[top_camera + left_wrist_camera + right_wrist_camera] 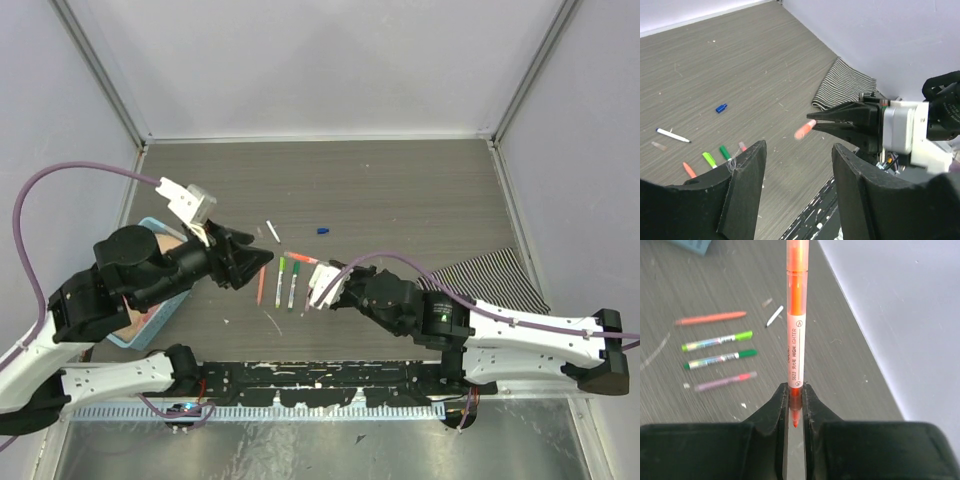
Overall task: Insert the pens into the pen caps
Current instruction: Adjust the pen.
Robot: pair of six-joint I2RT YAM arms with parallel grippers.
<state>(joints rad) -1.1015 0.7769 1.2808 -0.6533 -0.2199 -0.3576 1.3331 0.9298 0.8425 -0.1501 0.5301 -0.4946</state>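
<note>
Next, I take hold of the pen's labelled body [796, 347] with my left gripper, because my right gripper is pinching the orange highlighter pen close to its red tip [795, 418], where a cap has to slide on.
My right gripper [796, 390] is shut on an orange highlighter pen [796, 325], pinching it just above its bare red tip; the capped orange end points away from the wrist. In the left wrist view that pen's end [805, 130] juts from the right gripper [821, 120], in front of my open left gripper [799, 172], which holds nothing. From above, the left gripper [255, 262] and right gripper [318, 283] face each other over the lying pens: orange [261, 285], light green [280, 268], green [294, 272]. A pink-ended pen [725, 381] lies beside them. A blue pen cap [323, 230] sits farther back.
A small white pen with a dark end [273, 231] and a clear cap [659, 145] lie behind the row. A blue tray [140, 335] sits under the left arm. A striped cloth [490, 275] lies at the right, partly under the right arm.
</note>
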